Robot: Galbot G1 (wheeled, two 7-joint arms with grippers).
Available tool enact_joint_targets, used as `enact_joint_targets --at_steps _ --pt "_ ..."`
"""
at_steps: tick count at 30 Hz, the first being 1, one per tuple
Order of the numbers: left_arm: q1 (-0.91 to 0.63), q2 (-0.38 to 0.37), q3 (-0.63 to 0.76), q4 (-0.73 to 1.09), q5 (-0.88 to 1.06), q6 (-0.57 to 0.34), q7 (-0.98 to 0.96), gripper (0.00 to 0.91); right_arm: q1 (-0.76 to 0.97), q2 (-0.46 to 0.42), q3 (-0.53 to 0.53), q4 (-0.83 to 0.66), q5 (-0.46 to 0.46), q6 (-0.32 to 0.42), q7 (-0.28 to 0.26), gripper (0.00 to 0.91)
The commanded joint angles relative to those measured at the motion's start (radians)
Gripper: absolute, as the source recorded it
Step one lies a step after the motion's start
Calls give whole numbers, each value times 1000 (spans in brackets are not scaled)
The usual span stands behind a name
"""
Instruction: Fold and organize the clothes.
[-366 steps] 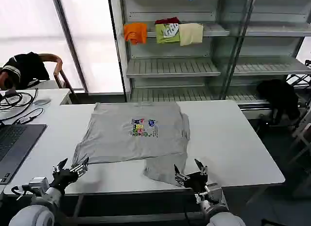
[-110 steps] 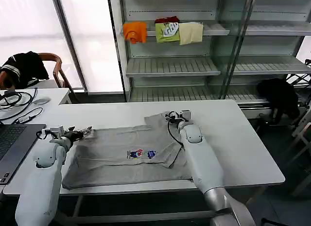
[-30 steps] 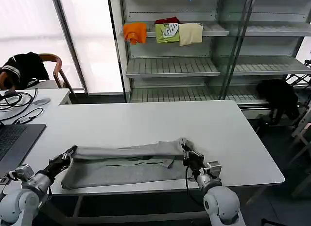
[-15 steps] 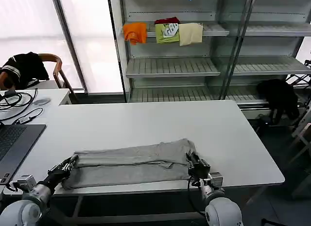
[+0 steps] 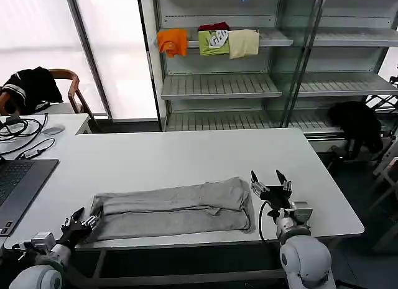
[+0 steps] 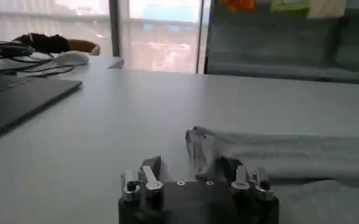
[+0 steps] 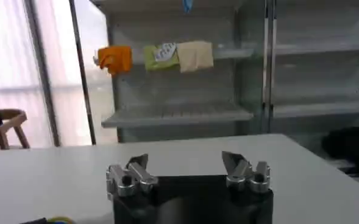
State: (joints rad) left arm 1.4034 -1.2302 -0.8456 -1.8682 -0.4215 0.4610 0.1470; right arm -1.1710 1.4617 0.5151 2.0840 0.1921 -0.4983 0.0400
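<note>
The light grey shirt's far end (image 5: 244, 205) is lying free, so the whole folded band (image 5: 168, 211) will slide along as one piece when I pull its raised end.
A light grey shirt (image 5: 171, 207) lies folded into a long band along the table's front edge; its chest print is hidden inside the fold. My left gripper (image 5: 83, 219) sits low at the band's left end, closing, just off the cloth. In the left wrist view the shirt's end (image 6: 240, 151) lies right ahead of the left gripper (image 6: 190, 167). My right gripper (image 5: 267, 177) stands open to the right of the shirt, lifted off the table and holding nothing. The right wrist view has the open right gripper (image 7: 185, 161) facing the shelves.
A laptop (image 5: 17, 183) and cables (image 5: 25, 130) lie at the left. The rack behind holds orange, green and cream folded garments (image 5: 211, 41). Black garments hang on a chair (image 5: 34, 87) and at the right (image 5: 357, 124). The white table (image 5: 186, 155) is bare behind the shirt.
The right gripper is clear of the shirt. The right one moved right and up, off the cloth. The left one drew back towards the front edge. The shirt has settled flat.
</note>
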Motion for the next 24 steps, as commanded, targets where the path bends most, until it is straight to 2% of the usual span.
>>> enact_joint_targets --at_steps 1,10,18,21,24 --pt "23 -21 19 -23 39 8 -31 20 88 0 27 36 58 -36 17 907" --pt "26 -35 40 -42 56 0 -33 10 116 0 13 26 58 -47 25 907" --pt "3 -39 35 -34 75 -47 -38 10 120 -4 13 19 57 -53 25 907" --pt "-6 -21 -10 -32 76 -55 -15 0 122 -5 17 11 58 -53 25 907" --pt "-32 31 -111 -15 81 -50 53 0 127 -10 20 0 59 -53 25 907"
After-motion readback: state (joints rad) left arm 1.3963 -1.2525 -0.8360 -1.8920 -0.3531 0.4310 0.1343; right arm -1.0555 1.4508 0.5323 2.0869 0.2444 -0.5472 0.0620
